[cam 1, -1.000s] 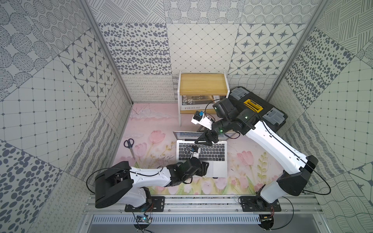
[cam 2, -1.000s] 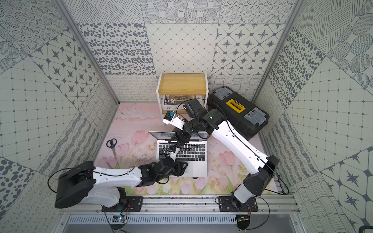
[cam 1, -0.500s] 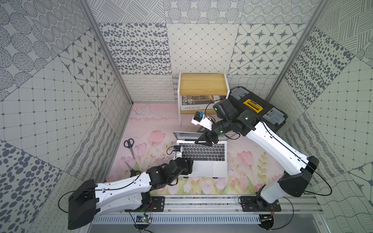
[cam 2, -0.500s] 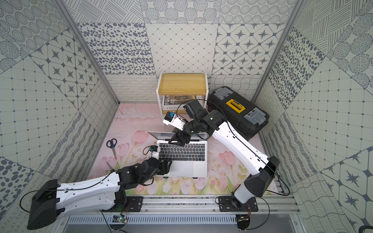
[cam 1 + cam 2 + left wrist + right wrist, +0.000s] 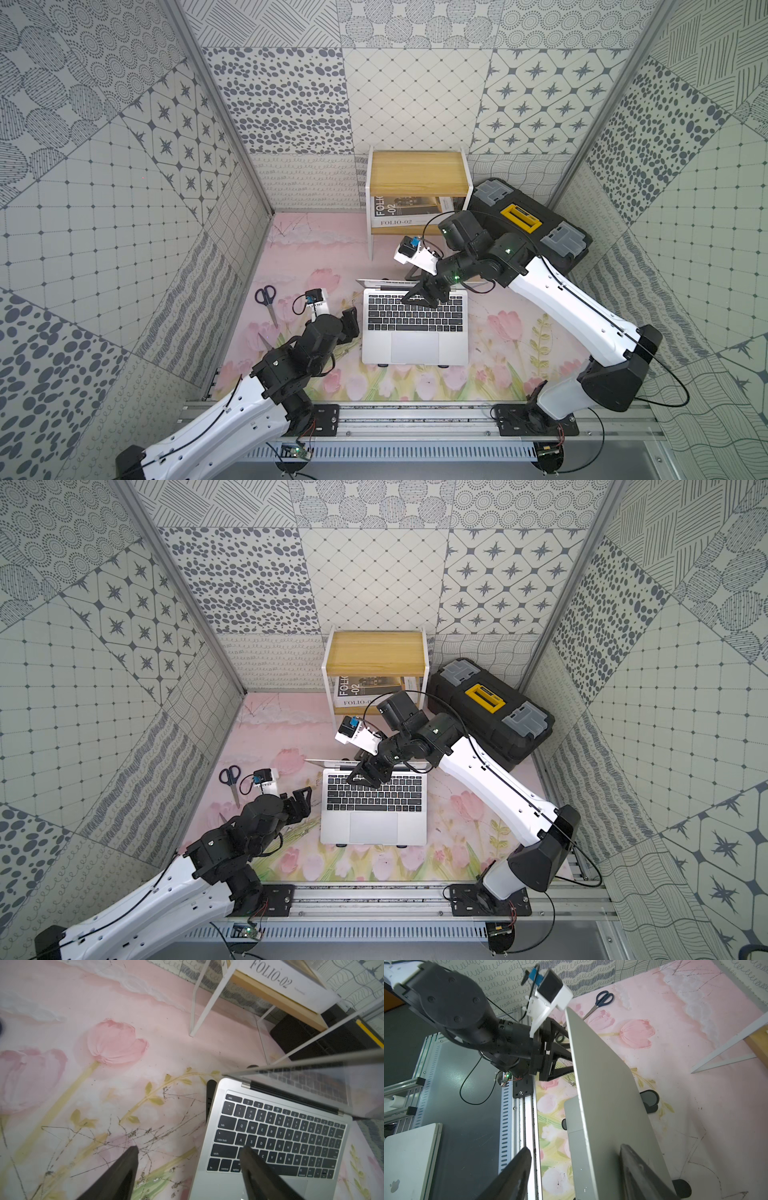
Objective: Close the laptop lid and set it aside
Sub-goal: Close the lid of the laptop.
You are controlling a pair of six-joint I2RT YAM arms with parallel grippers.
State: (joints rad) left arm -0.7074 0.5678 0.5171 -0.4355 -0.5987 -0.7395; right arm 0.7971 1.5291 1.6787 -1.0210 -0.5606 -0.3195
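The lid's top edge (image 5: 591, 1168) sits between the fingers of my right gripper above the keyboard, so next I tip the lid forward, then slide out and press the lid's back (image 5: 618, 1108).
The silver laptop (image 5: 415, 347) (image 5: 374, 827) lies open on the pink floral mat, keys and trackpad facing up. The laptop lid (image 5: 386, 283) (image 5: 328, 763) stands nearly upright, edge-on in both top views. My right gripper (image 5: 424, 298) (image 5: 365, 780) is open at the lid's top edge. In the right wrist view the right gripper (image 5: 574, 1147) straddles the lid (image 5: 608, 1095), one finger on each side. My left gripper (image 5: 351, 324) (image 5: 302, 802) hangs open and empty just left of the keyboard; in the left wrist view this gripper (image 5: 190, 1148) spans the laptop's (image 5: 268, 1132) left edge.
Scissors (image 5: 266, 297) lie on the mat at the left. A wooden shelf (image 5: 417, 178) holding a book stands behind the laptop, beside a black toolbox (image 5: 528, 224). Dark stand feet (image 5: 649, 1098) show under the laptop. Metal rails (image 5: 415, 415) run along the front.
My left arm has drawn back off the laptop's keyboard area to its left side, and its jaws have opened wider. The right gripper has stayed at the lid's top edge.
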